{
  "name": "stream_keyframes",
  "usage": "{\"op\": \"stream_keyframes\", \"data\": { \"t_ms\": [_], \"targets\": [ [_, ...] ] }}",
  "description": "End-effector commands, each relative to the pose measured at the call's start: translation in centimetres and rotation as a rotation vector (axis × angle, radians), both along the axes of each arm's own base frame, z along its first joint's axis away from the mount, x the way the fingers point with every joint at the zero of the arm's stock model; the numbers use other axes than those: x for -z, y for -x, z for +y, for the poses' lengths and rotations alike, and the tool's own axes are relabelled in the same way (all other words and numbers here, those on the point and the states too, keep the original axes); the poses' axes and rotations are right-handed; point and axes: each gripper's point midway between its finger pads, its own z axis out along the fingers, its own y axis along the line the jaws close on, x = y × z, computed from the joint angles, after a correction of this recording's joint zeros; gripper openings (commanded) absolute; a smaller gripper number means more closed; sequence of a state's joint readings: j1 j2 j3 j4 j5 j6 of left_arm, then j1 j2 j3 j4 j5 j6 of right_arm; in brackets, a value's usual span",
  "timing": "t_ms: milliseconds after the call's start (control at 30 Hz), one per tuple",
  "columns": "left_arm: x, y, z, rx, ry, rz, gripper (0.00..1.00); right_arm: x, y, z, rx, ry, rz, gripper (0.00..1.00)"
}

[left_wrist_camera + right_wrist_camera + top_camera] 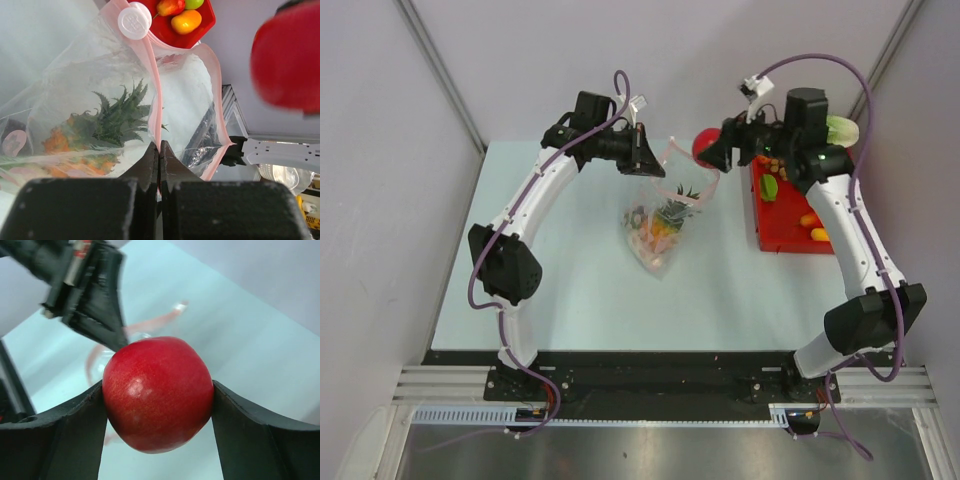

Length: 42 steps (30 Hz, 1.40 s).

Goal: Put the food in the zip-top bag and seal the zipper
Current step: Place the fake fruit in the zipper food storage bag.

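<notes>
The bag's opening [683, 172] is wide open beside the red apple, so the robot's right gripper should go on into the bag's opening and let go of the apple below the bag's zipper strip [672, 184].
The clear zip-top bag [660, 225] hangs at mid-table with its mouth open. It holds a dark spiky-leaved fruit [117, 117] and orange pieces [57, 140]. My left gripper [650, 165] is shut on the bag's pink-red zipper strip [156, 107] and holds that edge up. My right gripper [712, 150] is shut on a glossy red apple [157, 392], held in the air just right of the bag's mouth; the apple also shows in the left wrist view [286, 60]. More food lies on the red tray: a green piece [769, 187] and orange pieces [817, 234].
The red rectangular tray [782, 230] sits at the right of the table, under my right arm. A white slider tab [134, 21] sits on the bag's strip. Grey walls stand close on both sides and behind.
</notes>
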<state>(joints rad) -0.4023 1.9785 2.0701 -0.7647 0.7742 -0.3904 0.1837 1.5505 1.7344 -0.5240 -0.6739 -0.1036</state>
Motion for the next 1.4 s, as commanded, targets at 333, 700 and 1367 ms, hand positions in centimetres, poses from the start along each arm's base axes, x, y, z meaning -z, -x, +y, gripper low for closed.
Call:
{"op": "stream_keyframes", "data": {
  "t_ms": [333, 700, 1367],
  "targets": [
    [-3.7, 1.4, 0.0, 0.062, 0.108, -0.025, 0.0, 7.4, 0.7, 7.9, -0.14, 0.035, 0.143, 0.25],
    [-3.6, 1.8, 0.0, 0.095, 0.129, -0.015, 0.0, 10.7, -1.5, 10.1, -0.095, 0.033, 0.2, 0.39],
    [-2.7, 0.7, 0.7, 0.071, 0.135, 0.009, 0.0, 2.6, -1.6, -0.2, 0.05, -0.136, 0.148, 1.0]
  ]
}}
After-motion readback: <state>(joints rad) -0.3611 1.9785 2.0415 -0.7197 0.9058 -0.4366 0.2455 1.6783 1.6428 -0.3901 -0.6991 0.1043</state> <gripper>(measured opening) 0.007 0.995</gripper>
